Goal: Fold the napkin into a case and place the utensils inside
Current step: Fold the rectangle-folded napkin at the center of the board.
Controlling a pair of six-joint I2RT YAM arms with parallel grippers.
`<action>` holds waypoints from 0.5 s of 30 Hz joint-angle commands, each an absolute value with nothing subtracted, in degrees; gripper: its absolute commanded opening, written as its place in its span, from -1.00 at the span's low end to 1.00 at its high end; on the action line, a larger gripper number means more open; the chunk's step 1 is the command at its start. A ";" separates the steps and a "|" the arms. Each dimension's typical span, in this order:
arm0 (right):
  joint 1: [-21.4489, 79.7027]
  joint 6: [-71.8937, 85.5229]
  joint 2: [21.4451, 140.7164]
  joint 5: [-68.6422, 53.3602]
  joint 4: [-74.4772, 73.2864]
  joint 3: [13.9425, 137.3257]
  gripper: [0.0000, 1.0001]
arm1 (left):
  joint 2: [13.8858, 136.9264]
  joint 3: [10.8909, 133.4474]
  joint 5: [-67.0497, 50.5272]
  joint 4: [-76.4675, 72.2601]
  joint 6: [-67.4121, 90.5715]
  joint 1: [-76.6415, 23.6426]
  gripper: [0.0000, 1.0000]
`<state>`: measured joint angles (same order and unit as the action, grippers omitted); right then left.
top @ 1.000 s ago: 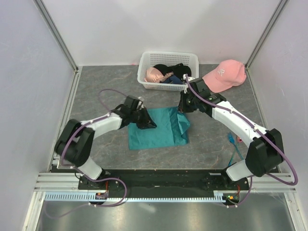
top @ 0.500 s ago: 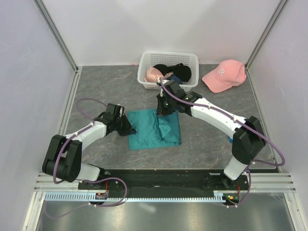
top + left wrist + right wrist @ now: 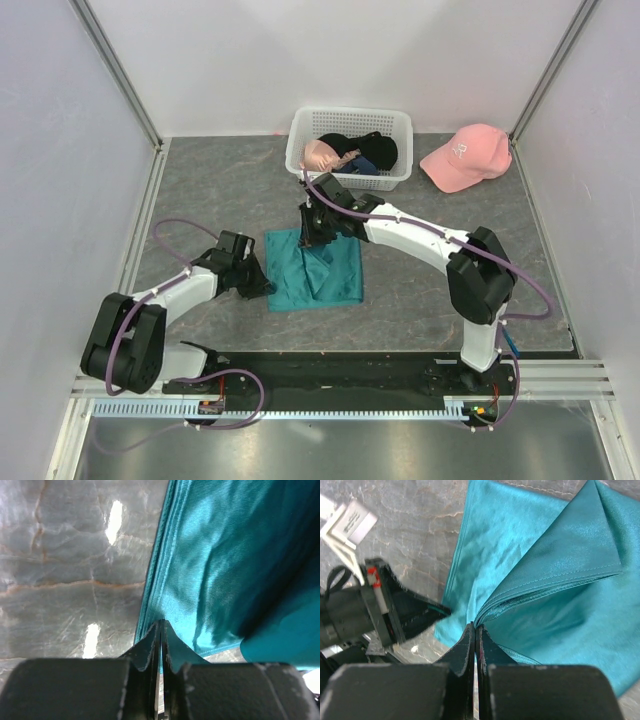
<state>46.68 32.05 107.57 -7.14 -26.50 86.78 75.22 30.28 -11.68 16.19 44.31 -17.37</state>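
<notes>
The napkin's edge (image 3: 272, 297) is pinned by my left gripper, so my right gripper should now pull the flap's hem toward that edge (image 3: 270, 258) and let go beside it.
The teal napkin (image 3: 340, 282) lies half folded on the grey table (image 3: 420, 300), with one flap lifted off its middle. My right gripper (image 3: 310, 243) is over the napkin's far left part, and in the right wrist view it (image 3: 475, 626) is shut on the doubled hem of that flap (image 3: 555, 580). At the napkin's left edge my left gripper (image 3: 268, 288) is low on the table. Its jaws (image 3: 161, 625) are pressed together on the edge of the cloth (image 3: 225, 555), and the right wrist view shows a teal sliver at their tip (image 3: 427, 615). Some utensils are mostly hidden.
A white lattice basket (image 3: 392, 122) with black and pink garments stands at the back, just beyond the right gripper. A pink baseball cap (image 3: 465, 155) lies at the back right. The right arm (image 3: 420, 238) stretches across the table from the near right.
The right gripper has carried the napkin's flap from the right side leftward over the cloth. The left gripper has drawn back left to the napkin's edge and closed.
</notes>
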 commanded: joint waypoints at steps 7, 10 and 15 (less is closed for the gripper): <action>47.99 36.12 113.11 -10.81 -21.09 91.32 -1.00 | 72.33 28.65 -8.44 15.03 45.18 -17.31 -0.85; 48.43 36.12 114.08 -10.98 -20.65 91.49 -1.00 | 72.33 28.48 -8.26 14.94 45.26 -17.31 -0.85; 48.87 36.39 115.57 -11.95 -20.65 92.02 -1.00 | 72.16 28.30 -8.35 14.85 45.09 -17.31 -0.86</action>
